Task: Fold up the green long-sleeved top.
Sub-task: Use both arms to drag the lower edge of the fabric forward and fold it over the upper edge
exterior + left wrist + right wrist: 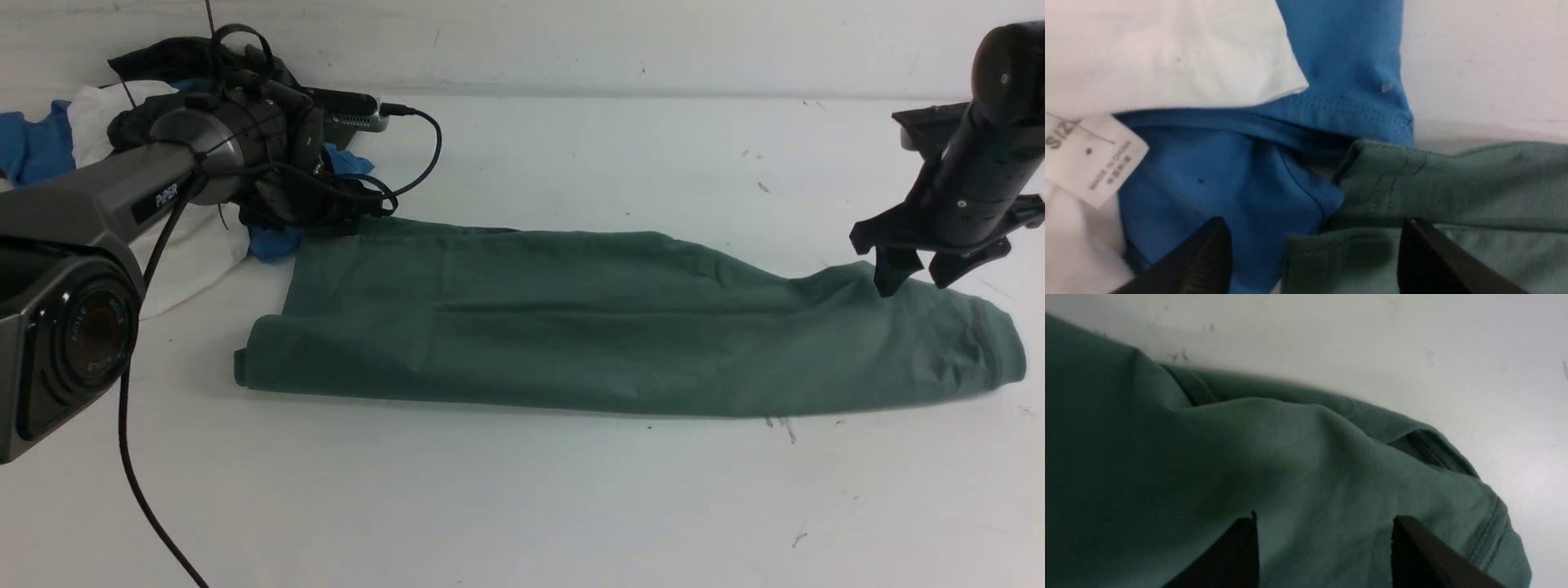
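The blue cloth's edge (1333, 198) is only pressing up against the green hems, so the top's far corner (1312, 247) will come away from the heap when I lift it.
The green long-sleeved top (612, 327) lies folded into a long band across the table, from left of centre to the far right. My left gripper (1313, 222) stands open over its far left corner (1474, 179), where hemmed green edges meet blue cloth; nothing is between its fingers. In the front view the left wrist hides those fingers. My right gripper (918, 282) hovers open just above the top's right end, near the ribbed edge (1502, 547). Its fingers (1237, 555) are spread wide over the green fabric (1249, 457), gripping nothing.
A heap of other garments sits at the back left: blue (33, 147), white (196, 253) and dark (163, 57). The white one shows a size label (1090, 157). The blue cloth (1229, 192) touches the top's corner. A black cable (131, 457) hangs from the left arm.
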